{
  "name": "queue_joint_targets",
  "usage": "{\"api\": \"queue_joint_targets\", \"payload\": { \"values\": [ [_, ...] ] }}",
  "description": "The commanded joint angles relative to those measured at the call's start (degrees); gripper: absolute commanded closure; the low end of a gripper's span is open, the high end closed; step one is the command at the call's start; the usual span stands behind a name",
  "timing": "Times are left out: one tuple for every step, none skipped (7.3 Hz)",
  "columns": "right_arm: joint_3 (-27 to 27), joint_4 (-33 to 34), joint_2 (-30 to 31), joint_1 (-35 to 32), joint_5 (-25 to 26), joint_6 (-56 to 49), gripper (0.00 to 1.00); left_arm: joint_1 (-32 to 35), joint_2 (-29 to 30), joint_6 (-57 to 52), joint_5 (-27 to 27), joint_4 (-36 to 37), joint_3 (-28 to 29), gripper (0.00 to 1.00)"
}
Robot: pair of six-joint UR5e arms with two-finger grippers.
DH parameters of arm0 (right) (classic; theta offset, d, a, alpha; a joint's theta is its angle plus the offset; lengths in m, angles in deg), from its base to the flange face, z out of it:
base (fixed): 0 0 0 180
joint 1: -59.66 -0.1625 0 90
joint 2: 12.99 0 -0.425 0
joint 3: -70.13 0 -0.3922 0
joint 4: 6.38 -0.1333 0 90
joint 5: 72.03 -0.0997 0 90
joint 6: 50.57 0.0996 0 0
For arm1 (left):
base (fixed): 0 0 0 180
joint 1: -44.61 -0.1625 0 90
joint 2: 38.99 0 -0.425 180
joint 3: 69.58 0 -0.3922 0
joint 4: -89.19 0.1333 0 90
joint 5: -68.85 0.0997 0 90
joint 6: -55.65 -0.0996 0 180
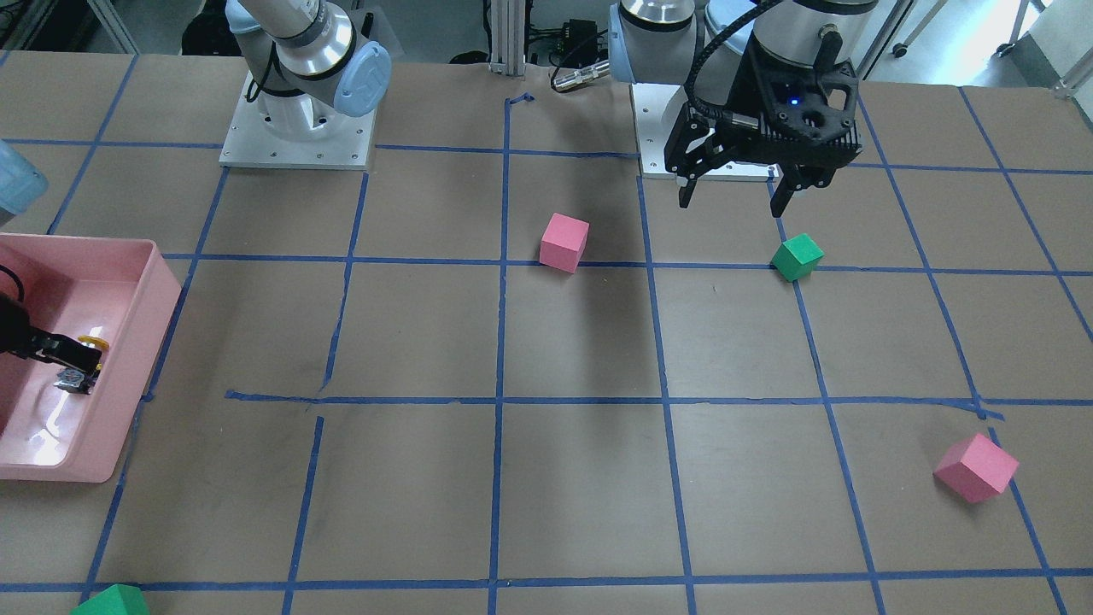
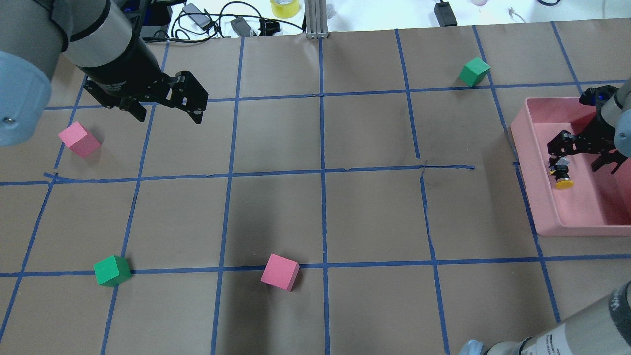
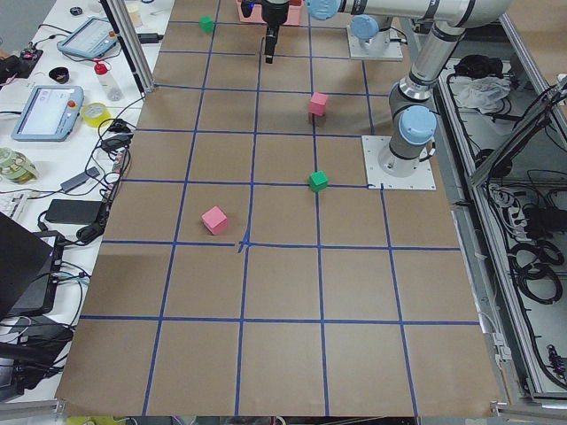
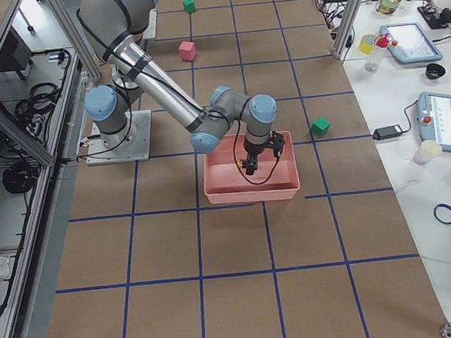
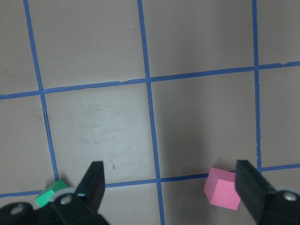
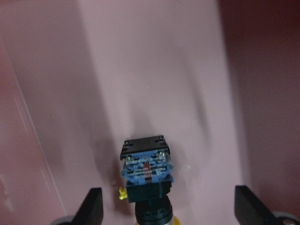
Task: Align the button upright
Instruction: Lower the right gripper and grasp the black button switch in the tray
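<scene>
The block base [image 6: 147, 167] is square with flat sides. The button [image 1: 81, 370] will therefore rest steady on its side when I carry it out and put it down.
The button [image 2: 562, 176] lies on its side on the floor of the pink bin [image 2: 531, 162], its yellow cap pointing toward the robot. It also shows in the front-facing view [image 1: 83, 366] and in the right wrist view [image 6: 147, 171], where its block base faces the camera. My right gripper [image 2: 584, 165] is open low inside the bin, its fingers [image 6: 93, 208] wide apart on either side of the button and not touching it. My left gripper [image 2: 165, 114] is open and empty, hovering above the table [image 1: 739, 203].
Two pink cubes [image 2: 79, 140] [image 2: 280, 272] and two green cubes [image 2: 112, 270] [image 2: 474, 71] sit on the brown table with its blue tape grid. The left wrist view shows a pink cube [image 5: 222, 188] and a green cube [image 5: 50, 193] below. The bin stands well in from the table's edges.
</scene>
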Motion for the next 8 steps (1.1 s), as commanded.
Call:
{"api": "queue_joint_targets", "payload": {
  "values": [
    [-0.1,0.1,-1.7,0.0,-1.6,0.0,0.00,0.0,0.0,0.0,0.0,0.0,0.0,0.00],
    [0.3,0.0,-1.5,0.0,-1.4,-0.2,0.30,0.0,0.0,0.0,0.0,0.0,0.0,0.00],
    [0.4,-0.2,-1.4,0.1,-1.2,-0.1,0.79,0.0,0.0,0.0,0.1,0.0,0.0,0.00],
    [0.5,-0.6,-1.1,0.1,-0.6,-0.1,1.00,0.0,0.0,0.0,0.1,0.0,0.0,0.00],
    [1.4,-1.0,-1.0,0.1,-0.6,0.0,1.00,0.0,0.0,0.0,0.0,0.0,0.0,0.00],
    [3.3,-4.3,0.6,0.1,-0.5,0.1,1.00,0.0,0.0,0.0,0.1,0.0,0.0,0.00],
    [6.9,-11.6,4.0,0.1,-0.6,0.5,1.00,0.0,0.0,0.0,0.0,0.0,0.0,0.00],
    [11.6,-19.0,6.1,0.1,0.4,0.6,1.00,0.0,0.0,0.0,0.0,0.0,0.0,0.00]
  ]
}}
